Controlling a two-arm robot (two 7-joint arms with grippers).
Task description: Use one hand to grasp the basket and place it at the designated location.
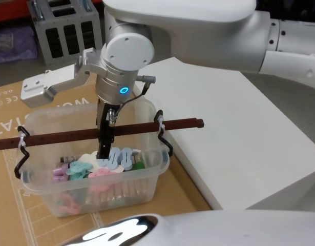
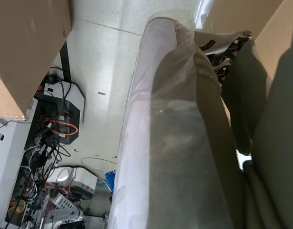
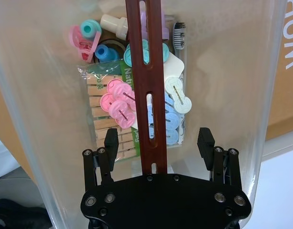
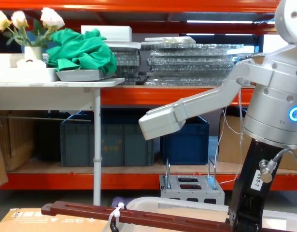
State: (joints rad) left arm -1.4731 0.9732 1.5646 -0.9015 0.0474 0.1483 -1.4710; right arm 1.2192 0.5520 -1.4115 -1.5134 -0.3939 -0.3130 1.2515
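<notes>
My gripper will bring the basket [image 4: 160,206] along when I lift, because a white fastening [image 4: 118,209] ties the basket's handle to the black loop. The basket will follow beneath it with its pegs inside.
The basket [image 1: 147,177] is a translucent white tub standing on flat cardboard, with coloured pegs and wooden clothespins [image 3: 122,102] inside. Its long reddish-brown bar handle [image 1: 70,135] lies across the top, tied on with white fastenings. My right gripper [image 1: 105,148] reaches straight down at the middle of the handle. In the right wrist view the handle [image 3: 147,57] runs between the two fingers [image 3: 206,140] of the right gripper [image 3: 158,138], which stands open with a gap on each side. The chest view shows the handle [image 4: 138,216] low down and the right gripper [image 4: 242,220] at it.
A large white platform [image 1: 239,128] lies directly right of the basket, a little higher than the cardboard [image 1: 8,179]. A grey metal rack [image 1: 65,31] stands behind. Shelving with blue crates [image 4: 187,140] fills the background.
</notes>
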